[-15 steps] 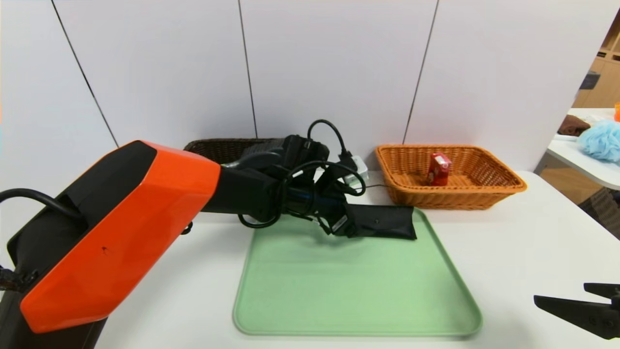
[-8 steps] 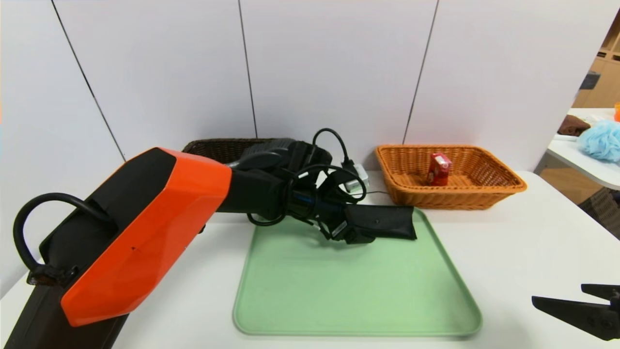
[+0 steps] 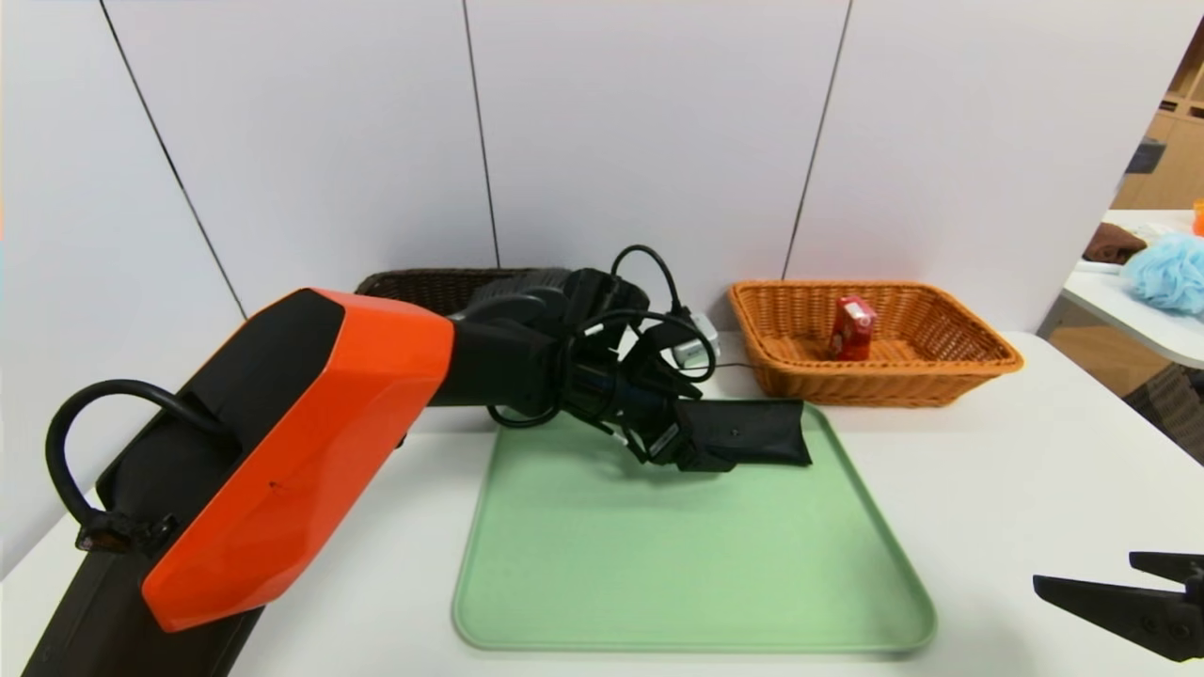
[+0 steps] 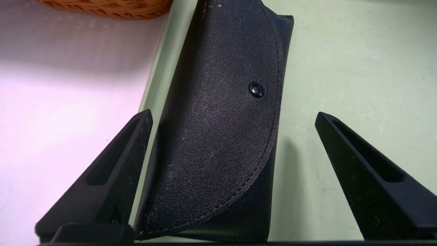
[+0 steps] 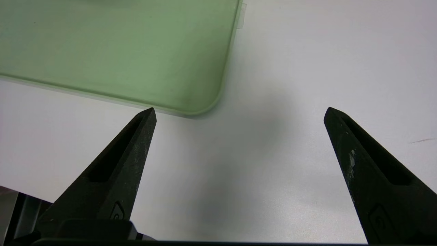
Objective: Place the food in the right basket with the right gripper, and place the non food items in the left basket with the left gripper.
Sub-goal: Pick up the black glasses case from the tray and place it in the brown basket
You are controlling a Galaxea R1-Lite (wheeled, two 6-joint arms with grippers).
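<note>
The black pouch (image 3: 751,433) is lying flat beneath a thin, grainy flap (image 4: 219,135), so I expect the pouch to buckle into a narrow fold when I pinch and lift it.
A flat black pouch (image 3: 757,431) (image 4: 222,119) with a snap flap lies on the far edge of the green tray. My left gripper (image 3: 694,449) (image 4: 234,112) is open and straddles the pouch's near end. One finger sits close against the pouch's side; the other stands well clear over the tray. The red carton (image 3: 852,327) stands inside the orange right basket (image 3: 978,362). The dark brown left basket (image 3: 423,285) is mostly hidden behind my left arm. My right gripper (image 3: 1085,570) (image 5: 239,110) hovers open and empty over the table's near right corner.
The green tray (image 3: 696,564) (image 5: 119,51) fills the table's middle. A white block with a cable (image 3: 698,338) is mounted on my left arm's wrist. A side table with a blue sponge (image 3: 1166,271) stands at the far right.
My left arm has moved down slightly, bringing its open gripper lower around the pouch's end. The pouch and my right arm have stayed still.
</note>
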